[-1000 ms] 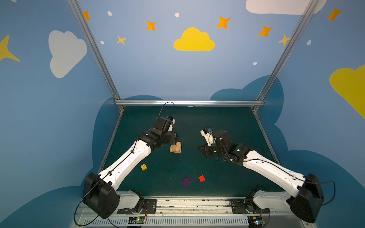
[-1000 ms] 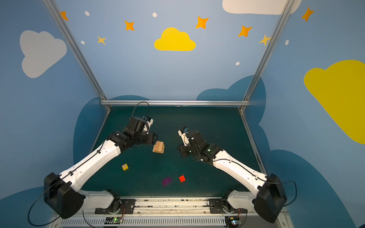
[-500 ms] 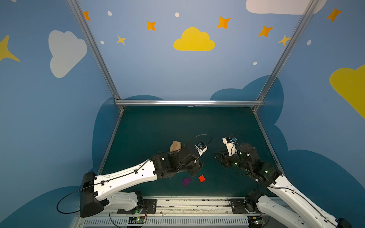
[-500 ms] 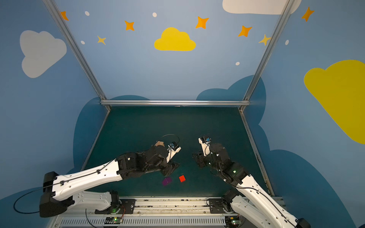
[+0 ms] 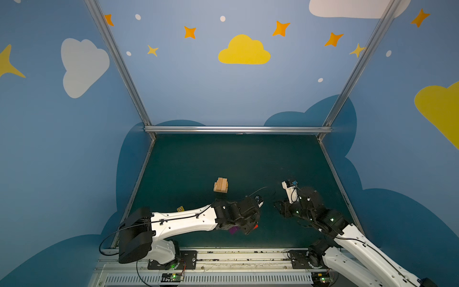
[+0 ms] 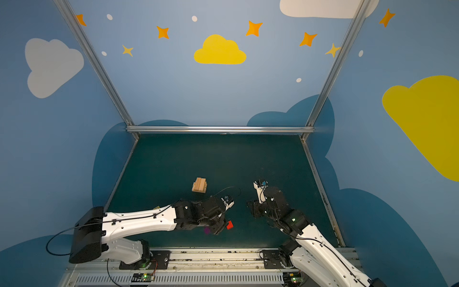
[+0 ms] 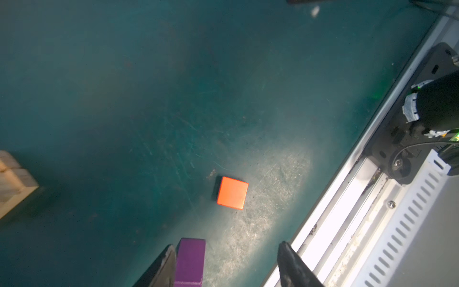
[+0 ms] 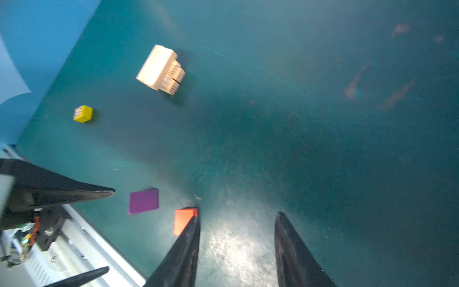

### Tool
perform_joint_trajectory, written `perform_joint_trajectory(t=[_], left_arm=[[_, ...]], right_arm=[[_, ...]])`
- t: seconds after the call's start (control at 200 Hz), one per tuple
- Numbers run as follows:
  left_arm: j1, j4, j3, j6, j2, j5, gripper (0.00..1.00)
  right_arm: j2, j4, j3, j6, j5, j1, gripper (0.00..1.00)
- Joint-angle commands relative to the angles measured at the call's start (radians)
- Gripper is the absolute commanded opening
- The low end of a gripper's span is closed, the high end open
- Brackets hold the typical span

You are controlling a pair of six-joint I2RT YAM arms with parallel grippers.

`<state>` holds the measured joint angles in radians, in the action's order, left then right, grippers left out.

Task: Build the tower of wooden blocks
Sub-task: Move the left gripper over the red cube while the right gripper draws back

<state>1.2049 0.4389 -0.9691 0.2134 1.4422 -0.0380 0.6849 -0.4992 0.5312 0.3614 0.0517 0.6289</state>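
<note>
My left gripper should bring the red cube [image 6: 230, 225] to the tower [image 6: 200, 185], since the cube lies just ahead of that gripper and outside my right gripper's finger.
The tower [image 5: 220, 185] [image 6: 199, 185] is a small stepped stack of tan planks standing mid-mat; it also shows in the right wrist view [image 8: 160, 68]. A purple cube [image 7: 190, 263] [image 5: 233, 230] lies on the mat inside my open left gripper [image 7: 227, 248], close beside one finger. A red cube [image 7: 232, 193] [image 6: 229, 224] lies just beyond those fingertips. My right gripper [image 8: 237, 213] [image 5: 279, 208] stands open over bare mat, with the red cube [image 8: 182, 220] outside one finger. A yellow cube [image 8: 83, 113] sits by the left wall, mostly hidden behind the left arm in both top views.
The front metal rail [image 7: 347, 198] and the arm mounts run close in front of the purple and red cubes. Blue walls with aluminium posts [image 5: 119, 64] enclose the green mat [image 5: 236, 159] on three sides.
The left arm has swung from the plank stack back toward the front edge, over the purple and red cubes, with its jaws wider. The right arm has pulled back and rightward.
</note>
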Motion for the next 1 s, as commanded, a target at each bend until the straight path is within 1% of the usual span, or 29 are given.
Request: perform_joint_trajectory(t=[0.0, 0.295, 0.446, 0.751, 0.996], left_arm=[[0.002, -0.097, 0.01, -0.036, 0.035, 0.032, 0.66], [0.003, -0.108, -0.028, -0.054, 0.165, 0.061, 0.63], [-0.002, -0.093, -0.04, -0.049, 0.191, 0.04, 0.59], [-0.033, -0.059, -0.07, -0.065, 0.252, 0.099, 0.58], [-0.038, -0.064, -0.085, -0.057, 0.282, 0.087, 0.55]], right_arm=[[-0.03, 0.035, -0.032, 0.015, -0.03, -0.013, 0.44], [0.004, 0.076, -0.038, -0.019, -0.012, -0.032, 0.44], [0.034, 0.091, -0.036, -0.014, -0.001, -0.035, 0.44], [0.04, 0.107, -0.048, -0.01, -0.009, -0.037, 0.45], [0.036, 0.103, -0.046, -0.02, -0.027, -0.041, 0.45]])
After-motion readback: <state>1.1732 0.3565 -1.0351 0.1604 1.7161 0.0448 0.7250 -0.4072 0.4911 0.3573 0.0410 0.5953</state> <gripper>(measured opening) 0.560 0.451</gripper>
